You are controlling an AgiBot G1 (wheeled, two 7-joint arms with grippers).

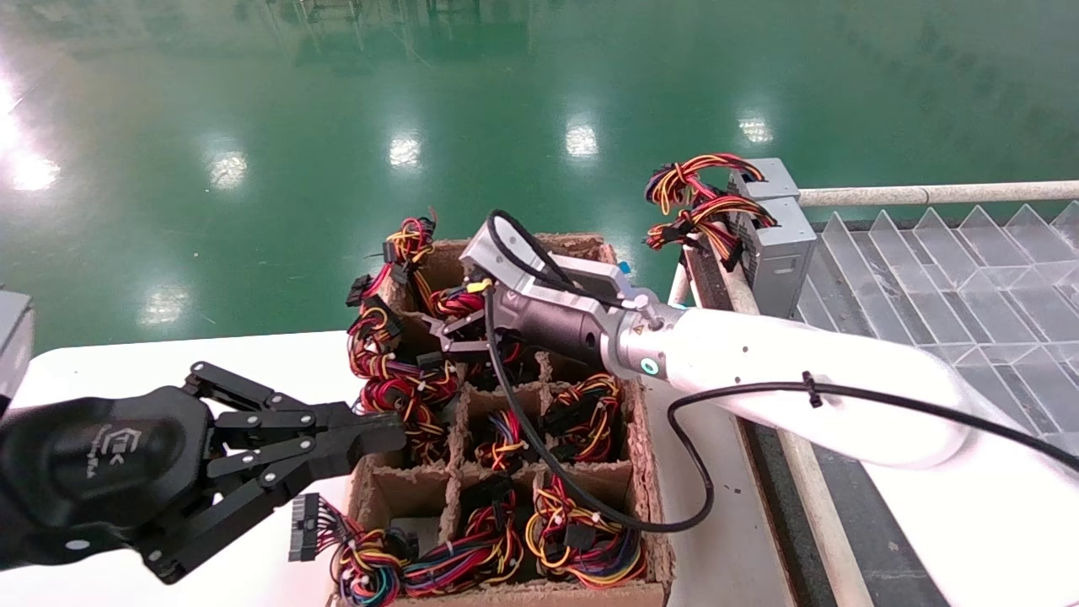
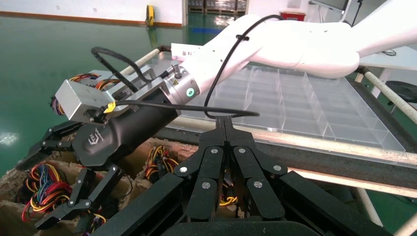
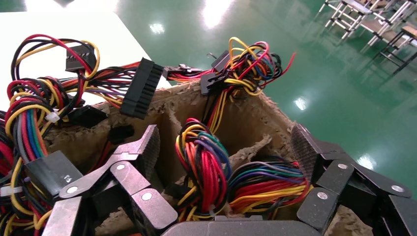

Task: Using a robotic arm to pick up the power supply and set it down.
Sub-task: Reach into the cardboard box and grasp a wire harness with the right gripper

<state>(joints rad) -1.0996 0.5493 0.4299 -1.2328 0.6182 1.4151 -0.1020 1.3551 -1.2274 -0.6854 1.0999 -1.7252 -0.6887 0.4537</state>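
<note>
I expect the hidden power supply to come along when I lift the wire bundle (image 3: pixel 207 164) and to hang tilted below it, because similar wires run from the grey metal boxes.
My right gripper (image 1: pixel 451 337) (image 3: pixel 226 147) hangs open over the far left cells of a divided cardboard box (image 1: pixel 651 472), its fingers (image 3: pixel 147 147) on either side of a wire bundle. That bundle (image 3: pixel 204 167) is mostly red with yellow, black and blue strands and stands up out of a cell. The power supply's metal body is hidden beneath the wires in the box. The left wrist view shows the same right gripper (image 2: pixel 46 182) spread above the wires. My left gripper (image 1: pixel 396 432) (image 2: pixel 225 125) is shut and empty, high at the box's left side.
Two grey metal boxes (image 1: pixel 771 244) with orange-yellow wire bundles (image 1: pixel 700 202) stand in the clear tray beside the rail at the back right. A clear partitioned tray (image 1: pixel 944 278) lies beyond the rail. Other box cells hold more wire bundles (image 1: pixel 582 421). A white table (image 1: pixel 126 362) carries the box.
</note>
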